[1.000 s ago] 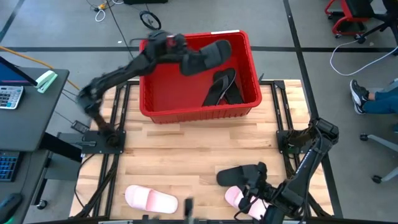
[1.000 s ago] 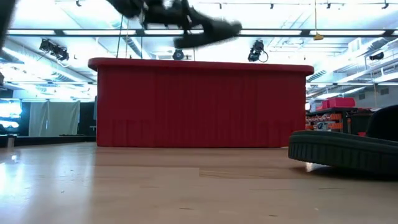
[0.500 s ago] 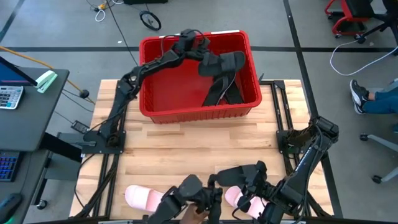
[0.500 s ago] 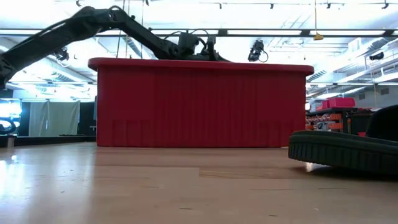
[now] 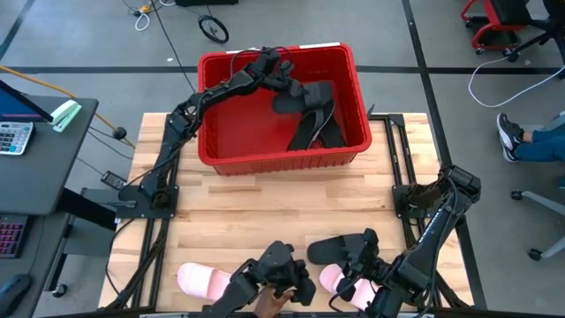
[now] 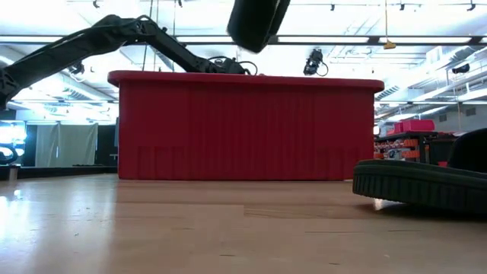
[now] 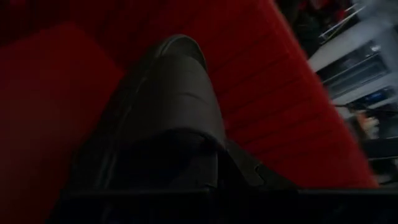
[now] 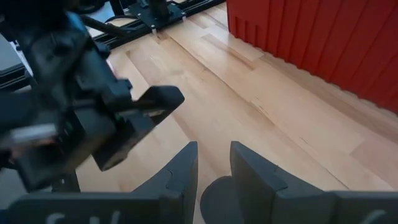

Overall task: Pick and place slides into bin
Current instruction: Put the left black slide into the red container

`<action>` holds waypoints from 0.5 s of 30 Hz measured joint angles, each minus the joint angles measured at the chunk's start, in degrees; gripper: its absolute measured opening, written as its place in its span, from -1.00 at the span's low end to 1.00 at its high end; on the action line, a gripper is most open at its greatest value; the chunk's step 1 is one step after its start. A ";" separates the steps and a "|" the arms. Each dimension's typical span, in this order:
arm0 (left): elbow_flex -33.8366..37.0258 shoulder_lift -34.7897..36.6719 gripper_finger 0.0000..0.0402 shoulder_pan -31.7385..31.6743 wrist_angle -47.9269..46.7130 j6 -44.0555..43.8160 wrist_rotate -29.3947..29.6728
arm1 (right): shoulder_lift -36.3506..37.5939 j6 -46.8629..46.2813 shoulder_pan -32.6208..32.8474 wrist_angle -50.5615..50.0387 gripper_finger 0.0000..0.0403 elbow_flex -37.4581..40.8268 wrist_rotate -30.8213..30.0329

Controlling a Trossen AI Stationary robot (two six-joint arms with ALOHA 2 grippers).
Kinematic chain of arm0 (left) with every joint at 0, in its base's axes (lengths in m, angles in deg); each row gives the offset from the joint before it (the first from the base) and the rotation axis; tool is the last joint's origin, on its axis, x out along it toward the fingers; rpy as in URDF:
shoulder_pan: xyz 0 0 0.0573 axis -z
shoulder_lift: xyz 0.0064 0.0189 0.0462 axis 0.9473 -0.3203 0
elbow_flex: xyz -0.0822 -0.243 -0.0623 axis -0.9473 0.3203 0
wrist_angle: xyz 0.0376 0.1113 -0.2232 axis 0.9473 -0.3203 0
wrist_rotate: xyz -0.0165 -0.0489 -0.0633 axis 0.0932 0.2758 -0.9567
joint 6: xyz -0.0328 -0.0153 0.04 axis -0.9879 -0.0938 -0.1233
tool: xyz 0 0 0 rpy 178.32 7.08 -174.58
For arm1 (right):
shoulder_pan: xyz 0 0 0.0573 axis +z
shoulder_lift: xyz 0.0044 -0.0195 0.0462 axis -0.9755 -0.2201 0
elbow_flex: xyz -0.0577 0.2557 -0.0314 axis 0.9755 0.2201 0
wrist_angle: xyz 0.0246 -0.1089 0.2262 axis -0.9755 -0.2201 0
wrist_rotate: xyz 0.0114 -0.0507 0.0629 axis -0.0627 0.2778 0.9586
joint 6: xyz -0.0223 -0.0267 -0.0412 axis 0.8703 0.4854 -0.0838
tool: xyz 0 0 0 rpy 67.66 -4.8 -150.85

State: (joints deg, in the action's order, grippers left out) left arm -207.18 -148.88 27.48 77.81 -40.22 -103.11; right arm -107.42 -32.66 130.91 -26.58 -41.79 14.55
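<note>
The black slide in my left gripper lies across the pair [image 5: 311, 105] in the bin. Next, I lift the slide off the pair, turn it and lower it onto the bin's open bottom [image 5: 244, 129].
The red bin [image 5: 282, 150] stands at the table's far side and holds two black slides [image 5: 318, 128]. My left gripper [image 5: 282, 78] reaches down inside the bin, shut on another black slide [image 5: 305, 95], which fills the left wrist view [image 7: 168, 106]. My right gripper [image 5: 357, 254] is raised over the table's front right, above a black slide [image 5: 334, 247] that lies sole down on the table [image 6: 418, 183]. Two pale pink slides [image 5: 212, 283] [image 5: 340, 281] lie by the near edge. My left gripper holds the black slide by its near end; the slide itself hides the fingers. The slide reaches away from the gripper, strap [image 7: 177, 81] up, inside the bin's walls. My right gripper's fingers [image 8: 186, 165] stand close together with a dark rounded part [image 8: 217, 199] of the black slide showing below them. They point level toward the far left. The slide rests on the table.
A dark gripper-like device [image 5: 275, 272] hovers over the near edge between the pink slides; it also shows in the right wrist view [image 8: 81, 118] and in the low view [image 6: 259, 23]. Bare wood lies between the bin and the near slides.
My left gripper has carried the black slide from above the bin's far left rim toward the right and down inside the bin. The dark device has come in over the near edge. My right gripper has kept still.
</note>
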 joint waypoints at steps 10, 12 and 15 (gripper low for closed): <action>0.70 -2.49 -0.95 0.98 -1.28 -0.17 2.73 | -0.02 0.11 -0.28 0.13 -0.50 0.00 -0.07; 0.83 -2.75 -0.95 1.05 -1.88 0.08 2.79 | -0.02 0.11 -0.54 0.00 -0.50 0.00 -0.07; 0.76 -3.02 -0.94 1.60 -1.04 -0.51 2.56 | -0.04 0.37 -0.79 -0.09 -0.50 0.00 -0.04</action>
State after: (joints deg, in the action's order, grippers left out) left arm -206.41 -151.90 29.08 76.77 -40.73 -100.55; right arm -107.47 -32.29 130.12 -26.67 -41.79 14.51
